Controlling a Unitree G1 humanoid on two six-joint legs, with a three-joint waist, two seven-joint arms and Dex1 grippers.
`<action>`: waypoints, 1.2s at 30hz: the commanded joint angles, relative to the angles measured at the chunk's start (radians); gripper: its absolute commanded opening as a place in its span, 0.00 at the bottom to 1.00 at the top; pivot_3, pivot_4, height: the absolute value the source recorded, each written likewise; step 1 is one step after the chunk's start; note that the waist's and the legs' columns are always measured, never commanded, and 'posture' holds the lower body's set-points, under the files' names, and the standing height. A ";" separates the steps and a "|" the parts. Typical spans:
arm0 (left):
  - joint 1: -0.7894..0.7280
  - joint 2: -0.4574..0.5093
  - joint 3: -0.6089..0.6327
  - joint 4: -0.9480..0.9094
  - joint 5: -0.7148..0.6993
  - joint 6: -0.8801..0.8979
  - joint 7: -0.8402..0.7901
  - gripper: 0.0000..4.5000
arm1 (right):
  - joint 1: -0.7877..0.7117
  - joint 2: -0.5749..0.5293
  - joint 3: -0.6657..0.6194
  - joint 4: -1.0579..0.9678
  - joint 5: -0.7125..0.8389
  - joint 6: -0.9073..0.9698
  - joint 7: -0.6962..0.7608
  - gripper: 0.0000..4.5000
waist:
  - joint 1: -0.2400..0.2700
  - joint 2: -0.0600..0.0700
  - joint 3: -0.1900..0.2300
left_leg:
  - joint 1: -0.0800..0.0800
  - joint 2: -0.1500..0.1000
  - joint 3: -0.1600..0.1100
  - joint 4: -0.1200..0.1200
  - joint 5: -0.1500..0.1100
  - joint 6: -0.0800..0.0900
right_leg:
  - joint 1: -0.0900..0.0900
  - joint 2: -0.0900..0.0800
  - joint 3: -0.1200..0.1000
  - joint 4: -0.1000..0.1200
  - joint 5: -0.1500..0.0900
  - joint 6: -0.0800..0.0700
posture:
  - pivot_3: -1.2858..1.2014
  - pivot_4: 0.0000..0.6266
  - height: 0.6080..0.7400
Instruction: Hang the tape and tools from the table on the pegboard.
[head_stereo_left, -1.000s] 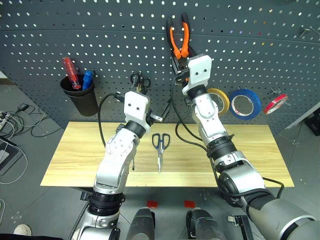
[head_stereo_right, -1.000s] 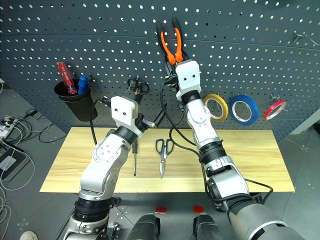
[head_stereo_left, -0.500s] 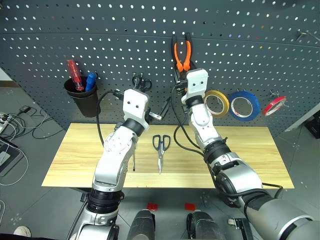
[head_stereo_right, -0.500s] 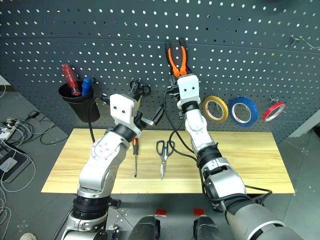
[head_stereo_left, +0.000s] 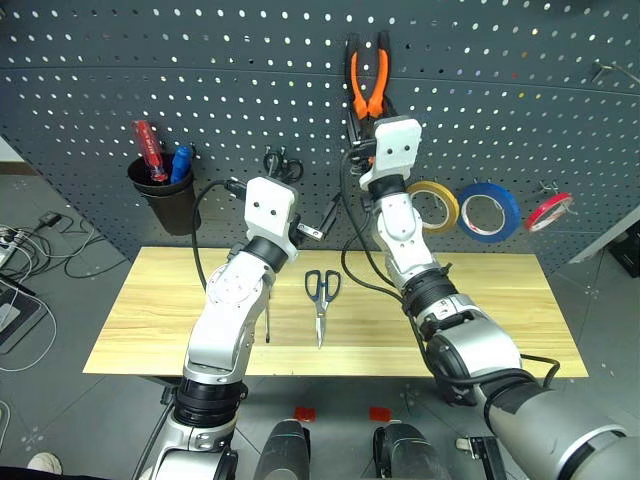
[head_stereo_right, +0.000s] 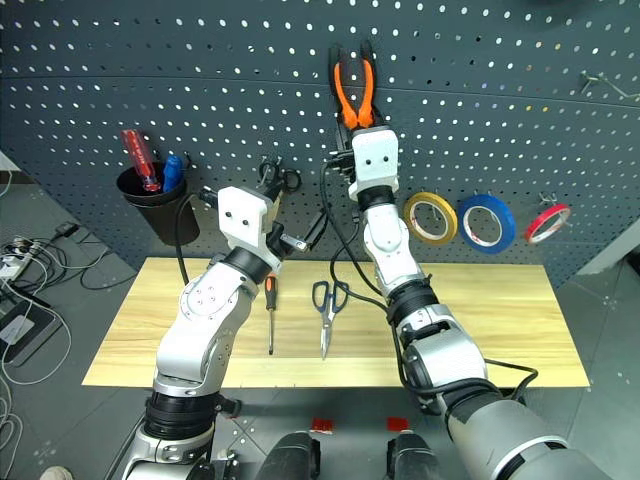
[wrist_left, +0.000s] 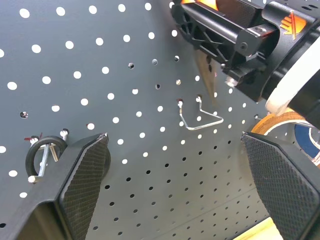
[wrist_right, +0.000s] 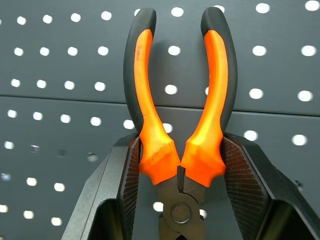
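Observation:
Next, my right gripper stops going up and lowers the pliers' jaws (wrist_left: 207, 72) through the hook's loop (wrist_left: 201, 118) before opening, because the jaws already point down from above the wire hook.
My right gripper (wrist_right: 180, 167) is shut on the orange-and-black pliers (wrist_right: 180, 115), clamping them just above the pivot. Their handles point up, close in front of the dark grey pegboard (head_stereo_left: 200, 60). The pliers (head_stereo_left: 368, 80) stand high on the board above the white wrist. My left gripper (wrist_left: 177, 147) is open and holds nothing, facing a wire hook (wrist_left: 200, 117). Scissors (head_stereo_left: 321, 290) lie on the wooden table (head_stereo_left: 150, 300), points toward me. A small screwdriver (head_stereo_right: 269, 305) lies left of them. The yellow tape (head_stereo_left: 435, 203) hangs on the board.
A blue roll (head_stereo_left: 490, 208) and a thin red roll (head_stereo_left: 551, 207) hang right of the yellow tape. Small black scissors (head_stereo_left: 281, 162) hang above my left wrist. A black cup (head_stereo_left: 165, 190) on the board's left holds a red-handled screwdriver.
Over the last half second the right gripper has carried the pliers a little higher up the pegboard. The left arm has stayed still. The camera shifted slightly earlier on.

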 joint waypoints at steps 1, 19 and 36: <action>-0.012 0.006 0.010 -0.061 -0.003 0.001 -0.001 1.00 | -0.028 0.011 -0.005 0.007 0.004 -0.028 -0.011 0.47 | 0.001 0.000 0.000 | 0.000 0.000 0.000 0.000 0.000 0.000 | 0.000 0.000 0.000 0.000 0.000 0.000 | 0.64 0.20 1.00; -0.019 0.015 0.019 -0.075 -0.007 0.032 0.001 1.00 | -0.077 0.000 -0.027 0.067 0.010 -0.022 -0.029 0.47 | 0.007 0.000 0.000 | 0.000 0.000 0.000 0.000 0.000 0.000 | 0.000 0.000 0.000 0.000 0.000 0.000 | 0.65 0.25 1.00; -0.083 0.032 0.032 -0.071 -0.028 0.099 -0.028 1.00 | -0.028 -0.007 -0.008 0.109 -0.036 -0.037 -0.058 0.47 | 0.020 0.004 0.018 | 0.002 0.000 -0.001 0.000 0.000 0.001 | 0.001 0.000 -0.001 -0.001 0.000 0.000 | 0.65 0.38 1.00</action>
